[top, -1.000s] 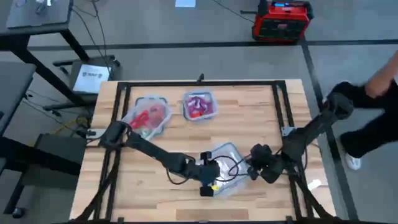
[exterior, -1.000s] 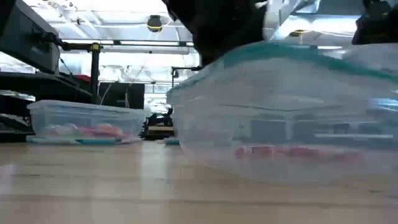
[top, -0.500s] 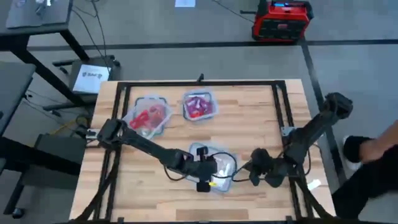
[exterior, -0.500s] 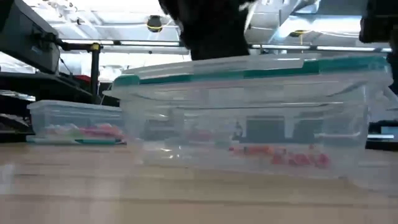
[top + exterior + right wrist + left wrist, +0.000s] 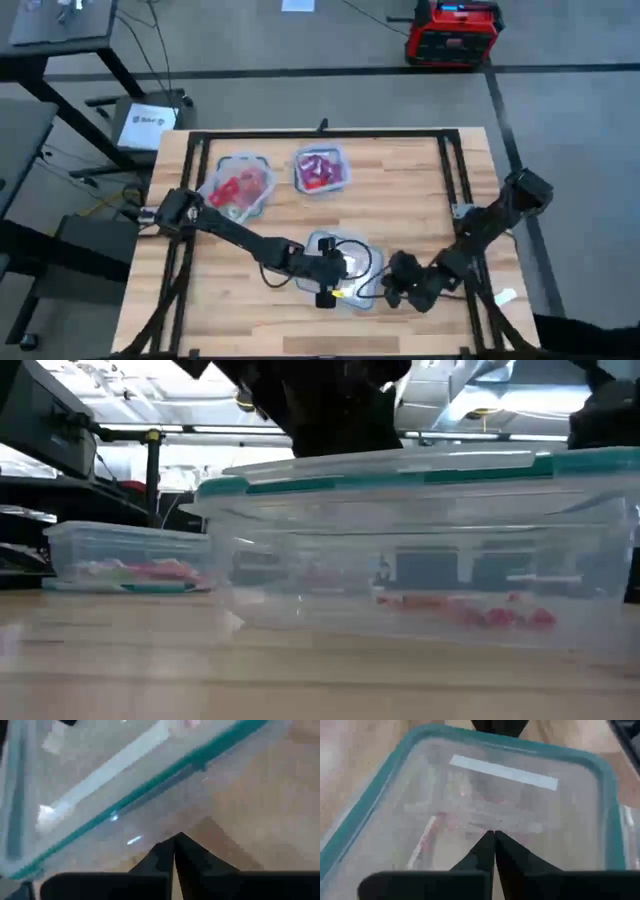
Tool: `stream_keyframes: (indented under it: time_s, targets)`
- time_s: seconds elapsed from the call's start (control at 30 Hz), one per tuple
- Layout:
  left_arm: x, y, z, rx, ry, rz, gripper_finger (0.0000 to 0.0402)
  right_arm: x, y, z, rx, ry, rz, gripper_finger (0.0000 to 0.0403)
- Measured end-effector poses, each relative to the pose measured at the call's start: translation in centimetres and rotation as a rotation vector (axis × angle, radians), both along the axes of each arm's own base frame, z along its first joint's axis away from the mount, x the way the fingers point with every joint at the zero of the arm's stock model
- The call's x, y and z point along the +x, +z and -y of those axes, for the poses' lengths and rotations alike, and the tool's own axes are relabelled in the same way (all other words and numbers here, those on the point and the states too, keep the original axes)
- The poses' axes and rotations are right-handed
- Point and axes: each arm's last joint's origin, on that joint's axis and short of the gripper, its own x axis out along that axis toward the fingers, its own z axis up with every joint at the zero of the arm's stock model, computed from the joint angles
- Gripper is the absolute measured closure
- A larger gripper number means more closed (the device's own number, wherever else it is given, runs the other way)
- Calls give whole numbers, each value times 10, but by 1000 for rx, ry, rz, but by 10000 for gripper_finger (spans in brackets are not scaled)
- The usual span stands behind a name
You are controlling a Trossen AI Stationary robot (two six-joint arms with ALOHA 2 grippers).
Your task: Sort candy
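Note:
My left gripper's closed fingers are above the middle of the lid (image 5: 505, 812), away from the lid's rim, so next I move back and go to the tub's side (image 5: 226, 528).
A clear lidded tub (image 5: 340, 262) with a teal rim sits flat on the table near its front middle. Red candy (image 5: 470, 612) lies on the tub's floor. My left gripper (image 5: 345, 270) is shut, and its tips (image 5: 494, 834) are over the middle of the lid (image 5: 520, 795). My right gripper (image 5: 388, 287) is shut at the tub's right side, with its tips (image 5: 175, 837) just below the teal rim (image 5: 200, 757). At the back left stand two more clear tubs, one (image 5: 240, 186) holding red candy and the other (image 5: 320, 170) holding purple and red candy. My left gripper has its shut fingertips (image 5: 490, 845) on the tub's lid, near its middle. The fingers slant down from the table's left. The tub stays flat on the table beneath them. My right gripper's shut tips are next to the tub's clear side wall (image 5: 125, 827) under the rim. I cannot tell whether they touch it.
A black frame (image 5: 320, 133) runs around the tabletop. A small white scrap (image 5: 503, 296) lies near the front right corner. Bare wood lies left and in front of the near tub. In the low view one back tub (image 5: 130, 555) stands far to the left.
The near tub was tilted with one end raised. It has come down flat on the table and shifted a little toward the left. My right gripper has sunk and moved toward the near edge and the left. My left gripper has shifted a little to the left. Both stayed shut.

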Motion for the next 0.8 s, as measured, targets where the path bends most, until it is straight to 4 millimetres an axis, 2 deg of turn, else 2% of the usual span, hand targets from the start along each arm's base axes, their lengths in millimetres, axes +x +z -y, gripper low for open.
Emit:
stream_keyframes:
  time_s: [0.27, 0.43, 0.57, 0.8]
  targets:
    - [1, -5, -5, -5, -9, 39, 401, 19, 4, 11, 30, -55, -10, 403]
    - [6, -17, -11, -18, -61, 16, 401, 29, 1, 19, 28, -103, -6, 403]
    - [10, -25, -9, -53, -100, 16, 402, 30, 1, 22, 12, -108, -10, 403]
    - [11, -20, -10, -17, -98, 58, 402, 25, 5, 25, -13, -96, -57, 403]
